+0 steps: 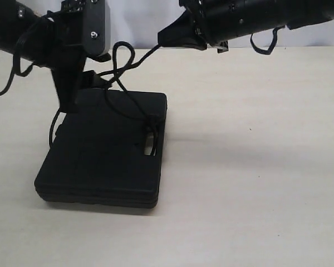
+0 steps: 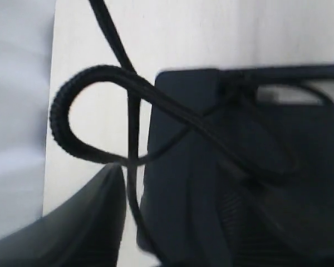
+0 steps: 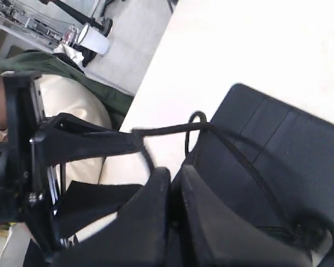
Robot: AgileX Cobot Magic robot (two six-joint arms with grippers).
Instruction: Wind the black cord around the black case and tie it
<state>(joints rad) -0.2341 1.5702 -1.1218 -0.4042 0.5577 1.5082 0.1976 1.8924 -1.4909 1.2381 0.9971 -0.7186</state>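
Note:
I should lay the cord's loop (image 1: 122, 43) down and pull it with my left gripper, with my right gripper at the cut-out (image 1: 149, 144), because the loop stands loose above the case.
The flat black case (image 1: 100, 150) lies on the pale table, its handle cut-out (image 1: 150, 142) toward the right. The black cord (image 1: 122, 61) passes through that cut-out, runs over the lid and rises in a loose loop above the case's far edge. One strand leads taut to my right gripper (image 1: 162, 40), held above the far edge and shut on the cord. In the right wrist view those jaws (image 3: 175, 175) are pressed together over the case (image 3: 278, 161). My left gripper (image 1: 86, 89) stands at the case's far left corner. Its fingers (image 2: 83, 222) are spread, with a cord (image 2: 61, 117) strand running loose between them.
The table (image 1: 256, 167) stretches right of the case. Robot-arm cables (image 1: 14, 72) hang at the far left. In the right wrist view a person in a green jacket (image 3: 72, 89) sits past the table edge, with a white cup (image 3: 92, 39) on the floor behind.

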